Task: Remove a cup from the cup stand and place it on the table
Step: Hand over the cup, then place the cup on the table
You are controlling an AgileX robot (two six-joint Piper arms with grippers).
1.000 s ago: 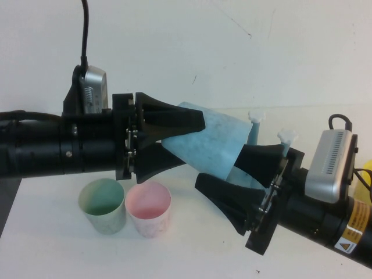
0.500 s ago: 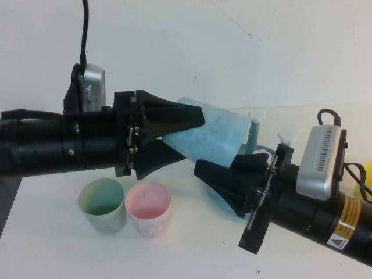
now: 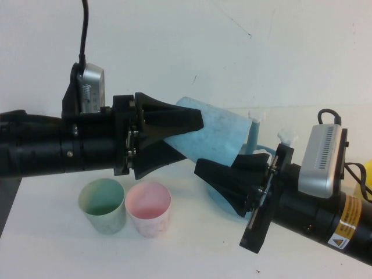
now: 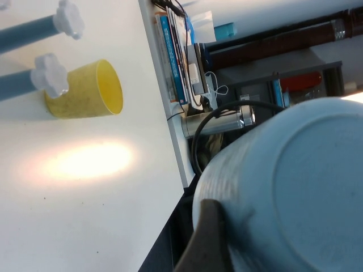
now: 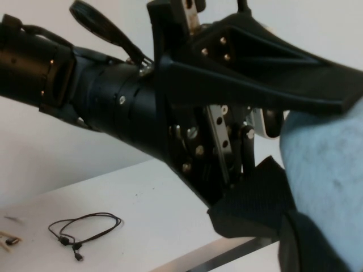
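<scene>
My right gripper should grab the cup's rim [image 3: 239, 139] while my left gripper is on the light blue cup's base end. It should then pull the cup clear before standing it upright.
The light blue cup [image 3: 212, 139] is held tilted in the air, above the table [image 3: 52, 244]. My left gripper [image 3: 193, 138] is shut on its base end. The cup's round bottom fills the lower right of the left wrist view [image 4: 295, 192]. My right gripper [image 3: 218, 170] sits just below the cup's wide rim with its fingers shut, and the cup's wall shows beside one finger in the right wrist view [image 5: 326, 170]. The blue cup stand [image 3: 254, 136] stands behind the right gripper, with two white-capped pegs visible. Its pegs also show in the left wrist view [image 4: 31, 28].
A green cup [image 3: 103, 204] and a pink cup [image 3: 149, 208] stand upright side by side on the table under the left arm. A yellow cup [image 4: 91, 90] stands by the stand's pegs near the table's right edge. A thin black cable [image 5: 85, 229] lies on the table.
My right gripper has shut its fingers at the cup's rim. My left gripper still holds the cup, almost unmoved.
</scene>
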